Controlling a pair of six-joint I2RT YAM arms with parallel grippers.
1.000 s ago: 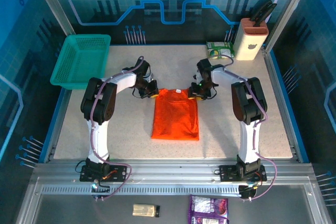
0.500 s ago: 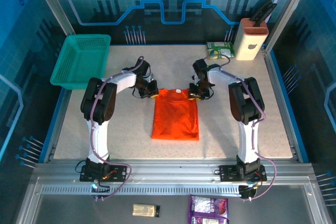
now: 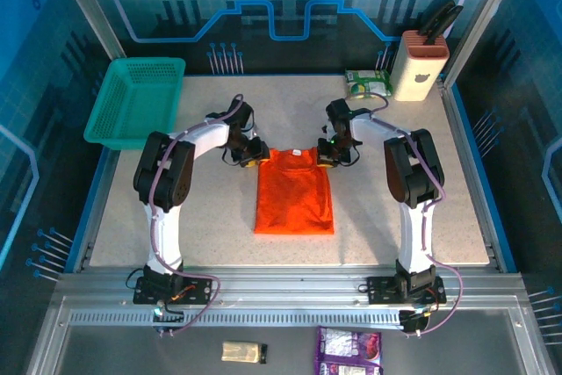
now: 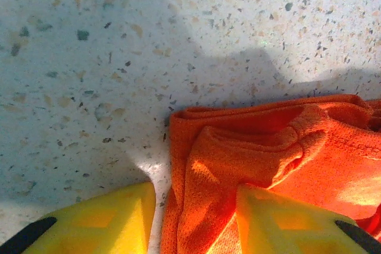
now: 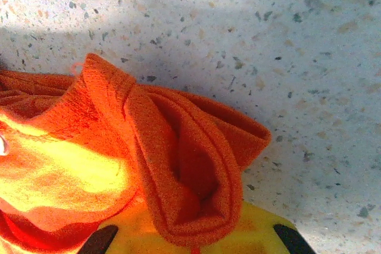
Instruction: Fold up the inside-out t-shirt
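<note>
My right gripper bunches the t-shirt's sleeve, with the under layer's corner (image 5: 255, 137) poking out alongside. Next, I let go and pinch the side edge's layers (image 3: 329, 172) together before lifting.
The inside-out t-shirt (image 3: 294, 195) lies flat on the speckled table as a narrow, bright orange-red rectangle with its collar end at the far side. My left gripper (image 3: 253, 158) is at its far left corner. In the left wrist view the yellow fingers (image 4: 113, 218) stand apart, open, with a fold of the t-shirt (image 4: 238, 159) lying loose between them. My right gripper (image 3: 327, 158) is at the far right corner. In the right wrist view it (image 5: 190, 239) is shut on a bunched fold of the t-shirt (image 5: 178, 165).
A teal mesh basket (image 3: 136, 98) sits at the far left corner. At the far right are a green packet (image 3: 367, 82) and a white knife block (image 3: 420, 66). Bare table (image 3: 395, 208) lies on either side of the shirt.
My left gripper has opened and let go of the shirt's far left corner. My right gripper has closed on the far right corner. Both arms have barely moved.
</note>
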